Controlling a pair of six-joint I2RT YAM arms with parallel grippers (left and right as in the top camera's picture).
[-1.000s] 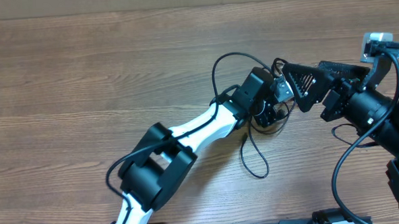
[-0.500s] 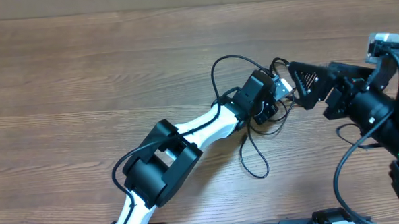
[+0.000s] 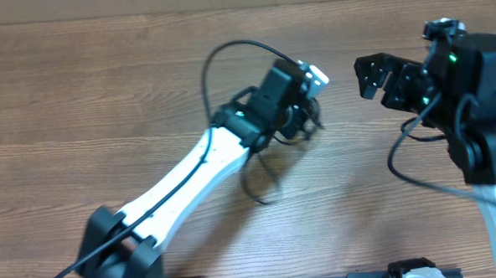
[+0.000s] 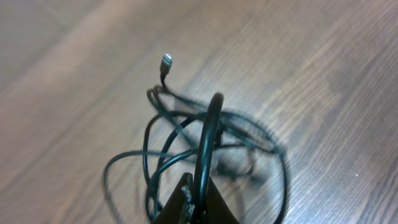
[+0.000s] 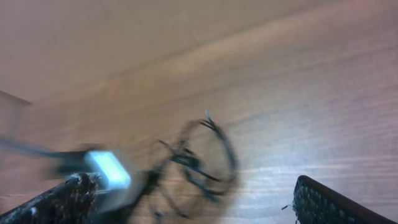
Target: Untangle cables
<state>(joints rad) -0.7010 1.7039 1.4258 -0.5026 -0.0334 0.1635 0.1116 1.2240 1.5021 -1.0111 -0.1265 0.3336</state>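
Observation:
The robot's right gripper should come in and work the loops beside the black piece of cable in my left gripper (image 4: 209, 135), because that piece still runs into the bunched cable loops (image 3: 312, 118).
The cables (image 4: 186, 134) are thin black cords in a loose tangle on the wooden table, with one silvery plug tip (image 4: 166, 61) sticking out at the far side. My left gripper (image 4: 198, 202) is shut on one black strand that rises from the tangle. From overhead, the left gripper (image 3: 300, 120) stands over the cables (image 3: 263, 187), and a loop trails out below the arm. My right gripper (image 3: 379, 79) is open to the right of the tangle, apart from it. In the right wrist view the cables (image 5: 202, 155) look blurred between the wide-apart fingers (image 5: 329, 202).
A thicker black cable (image 3: 219, 61) belonging to the left arm arcs over the table at the back. The left arm (image 3: 183, 184) crosses the table diagonally from the front left. The right arm's body (image 3: 481, 104) fills the right side.
My left gripper has shut on a strand and moved left, dragging the tangle with it. The right gripper has moved down and stayed open.

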